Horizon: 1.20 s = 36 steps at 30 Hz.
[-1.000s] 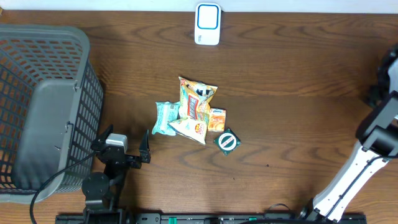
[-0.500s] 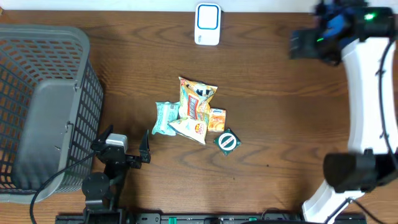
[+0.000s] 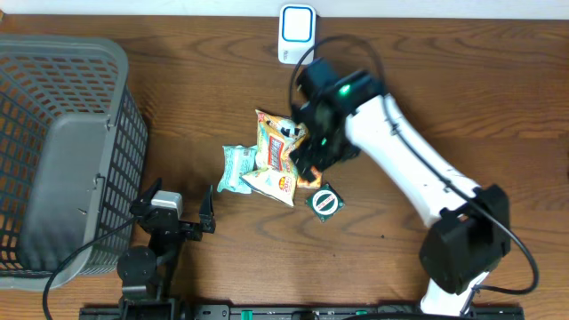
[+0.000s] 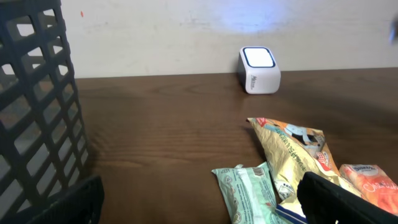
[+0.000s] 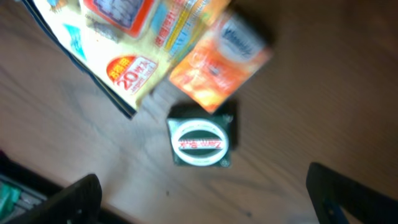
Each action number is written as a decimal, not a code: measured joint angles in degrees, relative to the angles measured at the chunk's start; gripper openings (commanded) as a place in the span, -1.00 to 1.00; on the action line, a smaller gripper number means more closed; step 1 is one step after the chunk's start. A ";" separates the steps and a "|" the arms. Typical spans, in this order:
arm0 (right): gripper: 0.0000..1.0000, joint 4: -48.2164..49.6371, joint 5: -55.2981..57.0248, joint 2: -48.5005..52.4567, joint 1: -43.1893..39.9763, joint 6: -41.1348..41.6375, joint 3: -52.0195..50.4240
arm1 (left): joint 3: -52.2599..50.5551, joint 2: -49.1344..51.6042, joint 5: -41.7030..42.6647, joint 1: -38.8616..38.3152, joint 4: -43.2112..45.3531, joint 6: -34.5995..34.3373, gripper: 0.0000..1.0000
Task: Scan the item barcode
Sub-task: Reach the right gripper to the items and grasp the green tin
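The green item (image 3: 325, 203) has clear wood on both sides (image 5: 267, 155), and its edges are square to the fingers. My right gripper should go down next and close around it.
A pile of items lies mid-table: a yellow snack bag (image 3: 277, 147) (image 4: 295, 149) (image 5: 118, 43), a teal packet (image 3: 237, 169) (image 4: 249, 190), an orange packet (image 5: 217, 62) (image 4: 370, 183) and a dark green square item with a white ring (image 3: 325, 202) (image 5: 200, 143). The white and blue scanner (image 3: 296, 34) (image 4: 259, 70) stands at the far edge. My right gripper (image 3: 313, 167) (image 5: 208, 199) hovers open over the orange packet and the green item, holding nothing. My left gripper (image 3: 184, 216) (image 4: 202, 205) rests open near the front edge, left of the pile.
A large grey mesh basket (image 3: 124, 133) (image 4: 37, 106) fills the left side of the table. The right arm's white links (image 3: 418, 169) stretch from the front right corner across to the pile. Bare wood lies between the pile and the scanner.
The right arm has swung from the table's right edge, through the far right, to hover over the pile. The left arm and the items have not moved.
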 measured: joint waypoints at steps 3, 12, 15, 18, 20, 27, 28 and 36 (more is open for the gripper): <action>0.99 4.98 0.92 0.02 2.69 -0.20 -6.12 | 0.00 0.00 -0.02 0.00 0.00 0.00 0.95; 0.99 14.78 2.97 0.07 3.65 -0.28 -17.35 | 0.00 0.00 0.00 0.00 0.00 0.00 0.96; 0.93 17.90 2.56 0.09 3.65 -0.28 -20.65 | 0.00 0.00 0.00 0.00 0.00 0.00 0.95; 0.69 19.85 1.70 0.11 3.65 -0.39 -23.39 | 0.00 0.00 -0.02 0.00 0.00 0.00 0.95; 0.50 20.72 1.29 0.13 3.65 -0.44 -24.37 | 0.00 0.00 0.00 0.00 0.00 0.00 0.96; 0.49 23.52 0.98 0.13 3.65 1.20 -25.31 | 0.00 0.00 0.00 0.00 0.00 0.00 0.95; 0.49 23.69 0.98 0.13 3.65 1.27 -25.55 | 0.00 0.00 -0.02 0.00 0.00 0.00 0.95; 0.29 24.57 1.11 0.13 3.65 1.60 -27.54 | 0.00 0.00 0.00 0.00 0.00 0.00 0.95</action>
